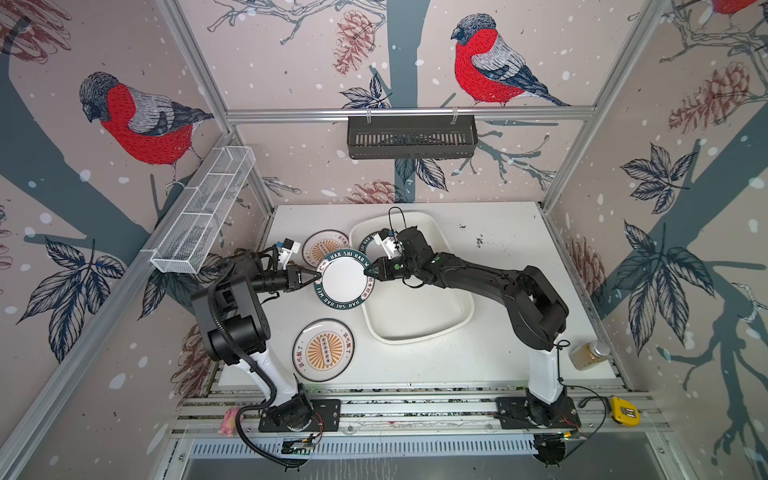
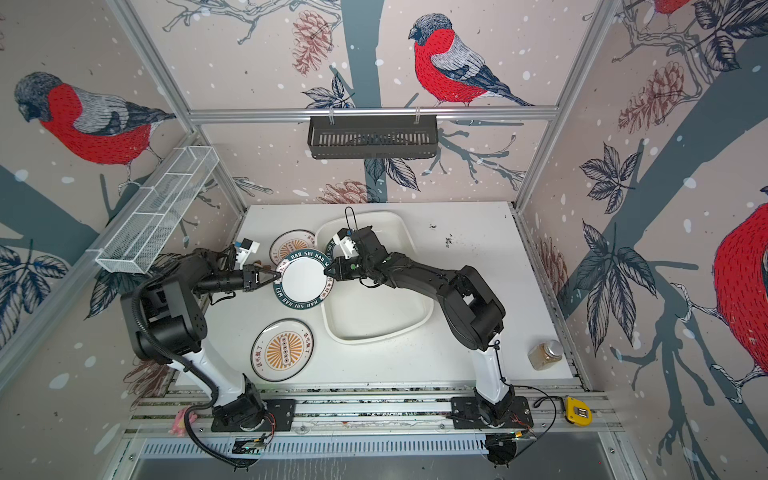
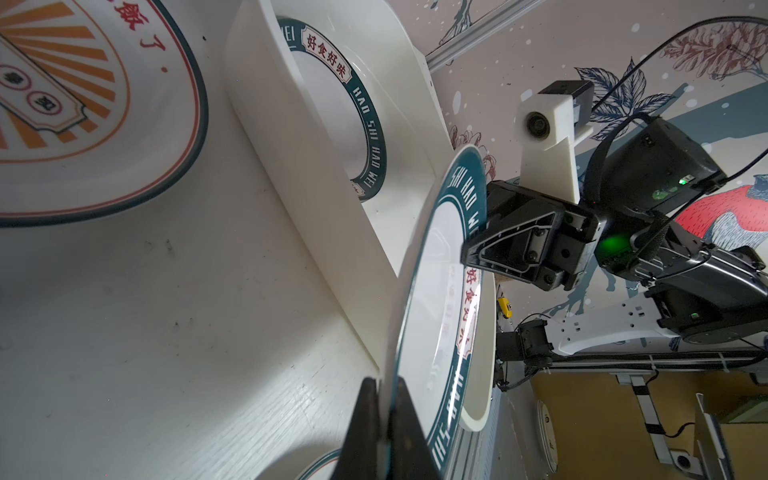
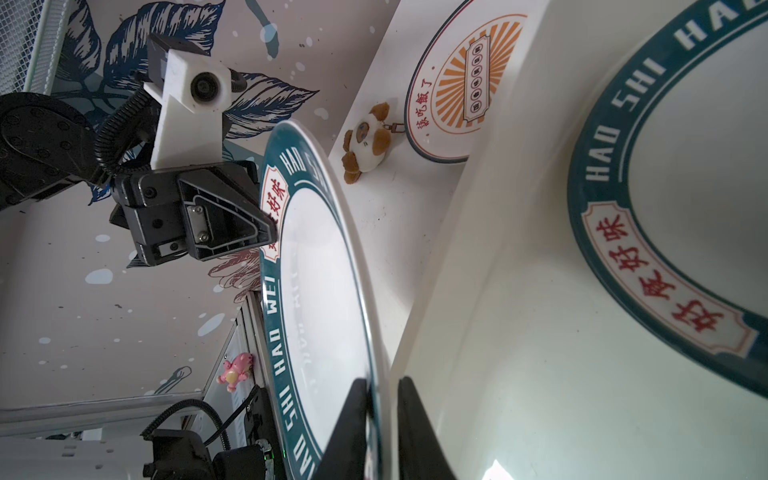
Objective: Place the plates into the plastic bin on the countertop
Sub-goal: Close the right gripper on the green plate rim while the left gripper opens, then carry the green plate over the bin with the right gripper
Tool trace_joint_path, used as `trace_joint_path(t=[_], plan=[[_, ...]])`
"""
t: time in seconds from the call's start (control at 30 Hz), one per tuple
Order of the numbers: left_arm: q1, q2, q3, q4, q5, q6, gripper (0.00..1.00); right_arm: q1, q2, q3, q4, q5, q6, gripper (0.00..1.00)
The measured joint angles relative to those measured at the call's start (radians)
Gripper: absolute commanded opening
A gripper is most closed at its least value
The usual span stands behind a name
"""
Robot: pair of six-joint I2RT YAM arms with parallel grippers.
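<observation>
My left gripper has the plate's rim (image 1: pixel 321 286) outside the bin. It should open, and my right gripper should put the plate down into the bin's empty front (image 1: pixel 401 313).
A white plate with a dark green lettered rim (image 1: pixel 345 279) (image 2: pixel 302 279) hangs tilted in the air over the left rim of the plastic bin (image 1: pixel 415 338) (image 2: pixel 374 338), its front edge lower. My left gripper (image 1: pixel 318 274) (image 3: pixel 384 382) is shut on its left rim. My right gripper (image 1: pixel 368 271) (image 4: pixel 384 380) is shut on the opposite rim. Another green-rimmed plate (image 1: pixel 368 241) (image 4: pixel 602 166) lies in the bin, partly hidden under my right wrist. Two orange sunburst plates rest on the countertop (image 1: pixel 519 257): one near the front (image 1: pixel 323 349), one behind the held plate (image 1: pixel 320 249).
A small brown plush toy (image 4: pixel 368 143) lies beside the far sunburst plate. A jar (image 1: pixel 590 353) stands at the front right corner. A yellow tape measure (image 1: pixel 624 411) and a pink toy (image 1: pixel 228 419) sit on the front rails. On the walls hang a black rack (image 1: pixel 411 137) and a wire basket (image 1: pixel 203 212).
</observation>
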Motion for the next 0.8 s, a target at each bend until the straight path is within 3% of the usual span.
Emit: trace_joint_path(t=[0.23,0.57,0.8], plan=[[-0.002,-0.022,-0.007,0.037,-0.014,-0.017,0.01,-0.003,-0.005,-0.002,0.020,-0.027,0.021,0.03],[-0.003,-0.033,-0.005,0.023,0.012,-0.033,0.50,-0.038,-0.038,-0.047,0.040,-0.031,0.028,0.02],[-0.003,-0.037,0.006,0.023,0.014,-0.043,0.54,-0.104,-0.108,-0.099,0.055,-0.056,0.053,0.02]])
